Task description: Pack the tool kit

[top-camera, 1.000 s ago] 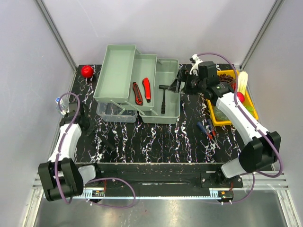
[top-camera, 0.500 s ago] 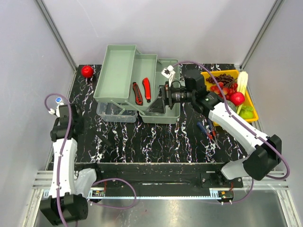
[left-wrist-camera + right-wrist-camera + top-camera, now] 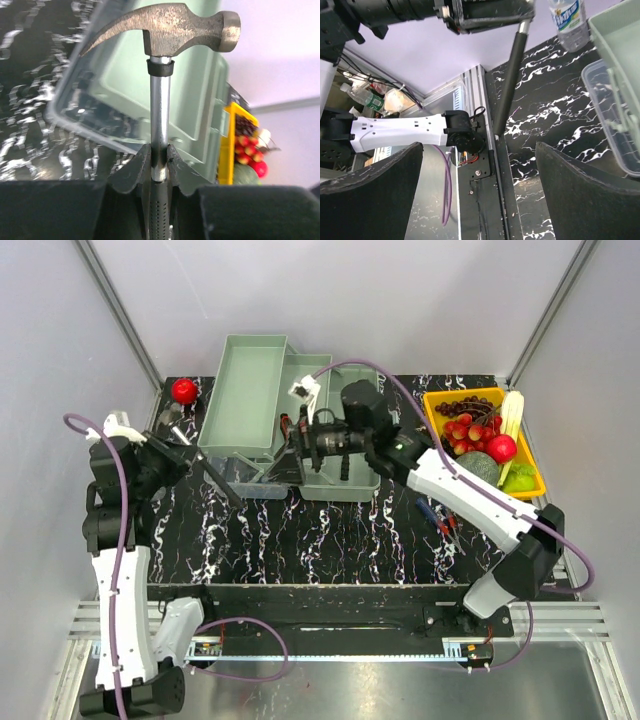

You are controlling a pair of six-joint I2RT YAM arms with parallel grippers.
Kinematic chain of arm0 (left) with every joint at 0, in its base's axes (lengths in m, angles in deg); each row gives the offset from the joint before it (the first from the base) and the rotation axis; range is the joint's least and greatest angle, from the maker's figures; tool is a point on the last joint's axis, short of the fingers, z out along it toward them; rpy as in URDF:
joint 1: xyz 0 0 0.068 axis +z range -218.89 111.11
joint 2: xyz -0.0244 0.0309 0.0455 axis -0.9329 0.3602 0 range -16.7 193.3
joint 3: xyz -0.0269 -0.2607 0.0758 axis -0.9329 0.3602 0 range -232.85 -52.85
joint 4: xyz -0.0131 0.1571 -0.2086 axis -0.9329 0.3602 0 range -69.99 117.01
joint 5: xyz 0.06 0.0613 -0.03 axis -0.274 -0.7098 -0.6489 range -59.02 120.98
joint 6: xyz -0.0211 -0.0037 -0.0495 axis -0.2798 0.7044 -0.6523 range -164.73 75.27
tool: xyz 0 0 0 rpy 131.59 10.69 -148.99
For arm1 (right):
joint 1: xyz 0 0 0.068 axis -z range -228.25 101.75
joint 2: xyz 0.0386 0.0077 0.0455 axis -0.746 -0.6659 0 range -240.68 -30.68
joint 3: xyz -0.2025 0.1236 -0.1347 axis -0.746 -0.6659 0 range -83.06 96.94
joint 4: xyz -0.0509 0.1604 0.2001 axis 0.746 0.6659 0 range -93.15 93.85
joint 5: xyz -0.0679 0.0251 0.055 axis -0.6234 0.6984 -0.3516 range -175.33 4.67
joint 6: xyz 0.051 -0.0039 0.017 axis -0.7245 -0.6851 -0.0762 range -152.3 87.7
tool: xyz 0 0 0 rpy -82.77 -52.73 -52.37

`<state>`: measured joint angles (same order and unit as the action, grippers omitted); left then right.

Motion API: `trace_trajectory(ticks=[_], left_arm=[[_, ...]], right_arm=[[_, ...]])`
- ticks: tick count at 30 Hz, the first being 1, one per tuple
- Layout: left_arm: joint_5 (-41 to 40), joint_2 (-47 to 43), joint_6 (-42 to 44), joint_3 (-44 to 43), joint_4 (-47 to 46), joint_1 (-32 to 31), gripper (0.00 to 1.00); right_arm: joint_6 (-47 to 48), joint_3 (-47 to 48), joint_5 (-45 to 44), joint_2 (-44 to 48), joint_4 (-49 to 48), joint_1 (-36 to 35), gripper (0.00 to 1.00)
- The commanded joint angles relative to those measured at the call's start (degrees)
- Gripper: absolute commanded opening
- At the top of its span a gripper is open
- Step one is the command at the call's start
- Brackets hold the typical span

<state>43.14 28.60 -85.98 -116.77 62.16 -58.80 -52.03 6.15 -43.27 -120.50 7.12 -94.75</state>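
The hammer is in my left gripper, far from the toolbox's bottom compartment [image 3: 362,478], so next my right gripper grabs the black handle [image 3: 221,482] and lays the hammer in that compartment.
The pale grey-green toolbox [image 3: 240,390] stands open at the back with its trays folded out. My left gripper [image 3: 185,452] is shut on the shaft of a hammer [image 3: 165,30] and holds it in the air left of the toolbox. The steel head is beyond the fingertips. The black handle [image 3: 222,488] slants down towards the box. My right gripper [image 3: 290,458] is wide open and empty over the toolbox's front left corner, facing the left arm. Red and black tools [image 3: 287,425] lie in the middle tray, partly hidden. Two screwdrivers [image 3: 436,515] lie on the table to the right.
A yellow tray of fruit [image 3: 436,423] stands at the back right. A red ball [image 3: 183,390] sits at the back left corner. A water bottle [image 3: 567,20] stands left of the toolbox. White walls close in the table's sides and back.
My left arm has risen and now holds the hammer out by the toolbox. My right gripper has swept left across the toolbox, from its right side to its front left corner.
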Motion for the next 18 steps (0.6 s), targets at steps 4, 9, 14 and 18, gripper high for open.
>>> trace_trajectory(ticks=[4, 9, 14, 18], left_arm=[[16.0, 1.2, -5.4, -1.5, -22.4, -7.1, 0.00], [16.8, 1.6, -7.5, 0.7, -30.4, -13.2, 0.00], [19.2, 2.7, -9.5, 2.7, -34.9, -14.1, 0.00], [19.8, 3.7, -9.6, 2.5, -35.8, -14.2, 0.00]], right_arm=[[-2.9, 1.4, -11.1, -2.0, -3.9, -4.9, 0.98], [-4.8, 3.9, -14.0, -4.7, -4.1, -5.0, 0.97], [-5.7, 4.6, -17.1, -6.1, -4.2, -5.1, 0.86], [-6.5, 5.5, -16.2, -6.9, -4.5, -5.0, 0.54]])
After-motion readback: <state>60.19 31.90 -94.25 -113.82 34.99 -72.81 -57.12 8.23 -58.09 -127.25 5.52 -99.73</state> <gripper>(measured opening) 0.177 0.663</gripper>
